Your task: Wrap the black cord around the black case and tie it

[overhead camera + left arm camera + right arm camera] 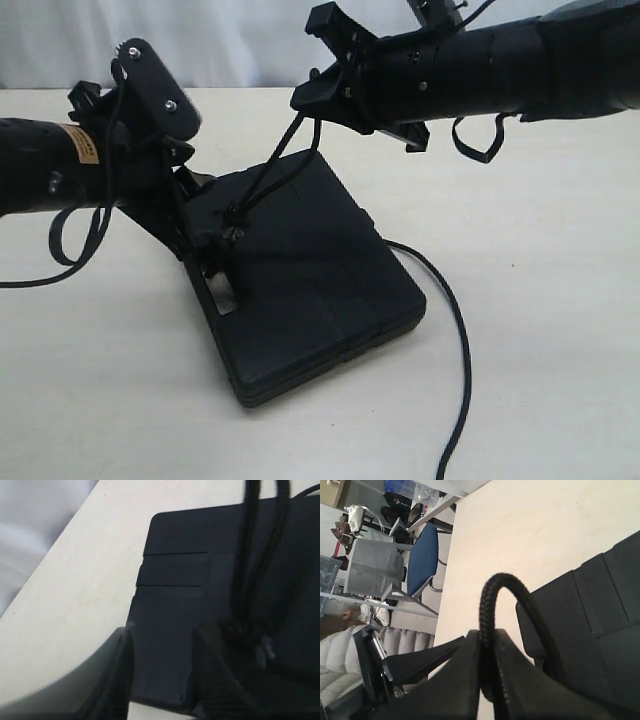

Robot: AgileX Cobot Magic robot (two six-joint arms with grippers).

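My left gripper should move up and straddle the black cord's two strands (241,565) just below my right gripper (316,137), because the strands run outside my left gripper's open fingers.
The black case (310,270) lies flat on the pale table, its handle slot (222,292) toward the left arm. Two strands of the black cord (275,165) rise from a knot (234,217) on the case's top up to my right gripper (305,100). It is shut on the cord (492,595), which loops out above the jaws of this gripper (488,635). More cord (460,340) trails off the case's right side to the front edge. My left gripper (205,250) is open at the case's left end. In the left wrist view the gripper (162,630) straddles a case corner (175,540) beside the knot (242,630).
The table (540,250) stretches bare to the right and front left. A white curtain (220,40) hangs behind it. Thin glossy arm cables (70,240) droop under the left arm. Past the table edge stand a blue chair (422,555) and a grey mesh bin (372,565).
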